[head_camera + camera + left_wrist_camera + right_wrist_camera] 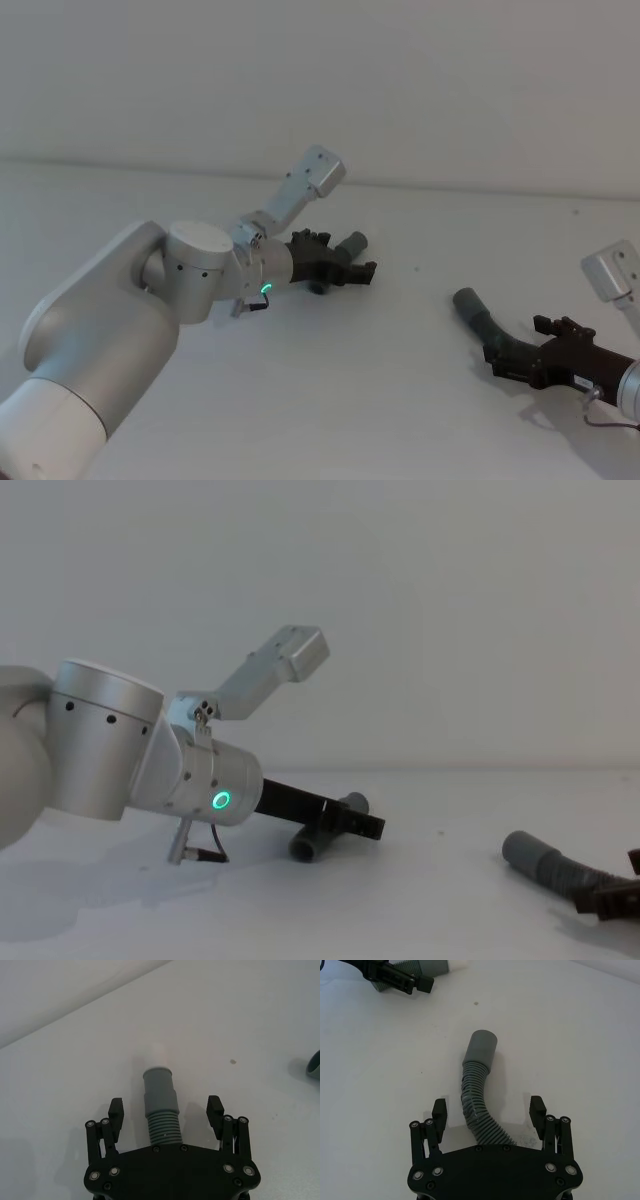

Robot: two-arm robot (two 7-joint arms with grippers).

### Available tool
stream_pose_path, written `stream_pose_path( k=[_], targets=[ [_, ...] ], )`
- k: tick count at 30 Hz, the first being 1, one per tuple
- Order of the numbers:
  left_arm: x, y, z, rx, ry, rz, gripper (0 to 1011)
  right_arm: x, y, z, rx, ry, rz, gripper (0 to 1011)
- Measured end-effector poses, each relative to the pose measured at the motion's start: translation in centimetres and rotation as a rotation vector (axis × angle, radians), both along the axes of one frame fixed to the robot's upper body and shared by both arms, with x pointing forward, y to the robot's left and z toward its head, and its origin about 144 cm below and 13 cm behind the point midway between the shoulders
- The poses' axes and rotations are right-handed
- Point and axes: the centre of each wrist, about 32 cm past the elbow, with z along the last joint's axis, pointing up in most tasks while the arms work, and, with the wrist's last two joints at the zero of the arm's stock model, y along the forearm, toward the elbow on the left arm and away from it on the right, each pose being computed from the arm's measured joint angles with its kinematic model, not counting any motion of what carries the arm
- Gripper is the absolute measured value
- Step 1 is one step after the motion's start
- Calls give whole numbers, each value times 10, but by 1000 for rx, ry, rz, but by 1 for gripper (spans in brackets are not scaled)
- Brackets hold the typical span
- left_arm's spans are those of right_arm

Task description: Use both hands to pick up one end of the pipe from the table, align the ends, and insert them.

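Observation:
My gripper will lift the short curved piece [161, 1102], and I should expect a white connector to stick out then, because a pale patch [158, 1055] shows beyond the smooth cuff's rim.
The pipe lies on the table [380, 410] in two pieces. The short straight piece [350, 246] rests between the fingers of my left gripper [345, 257], which is open. In the left wrist view its smooth cuff [159, 1088] points away from the gripper [165, 1106], and both fingers [116, 1111] stand clear of the ribs. My right gripper [514, 346] is open around the ribbed hose [476, 1102]. The hose's end cuff [481, 1048] points towards the left gripper [395, 977]. From the chest, the short piece [306, 846] and the hose's cuff [526, 853] are well apart.
A bare stretch of table separates the two pieces. A small dark speck [417, 267] marks the surface between them. A plain wall rises behind the table's far edge [480, 188].

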Motion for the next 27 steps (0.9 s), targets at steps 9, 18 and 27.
stream_pose_path(
  k=[9,18,27],
  targets=[
    [0,0,-1,-2,3,-2,1001,0,0,0,-1,3,1,911],
    [0,0,-2,-3,4,-3,1001,0,0,-1,-2,5,2,630],
    [0,0,-2,-4,5,-4,1001,0,0,-1,-3,6,2,316]
  ],
)
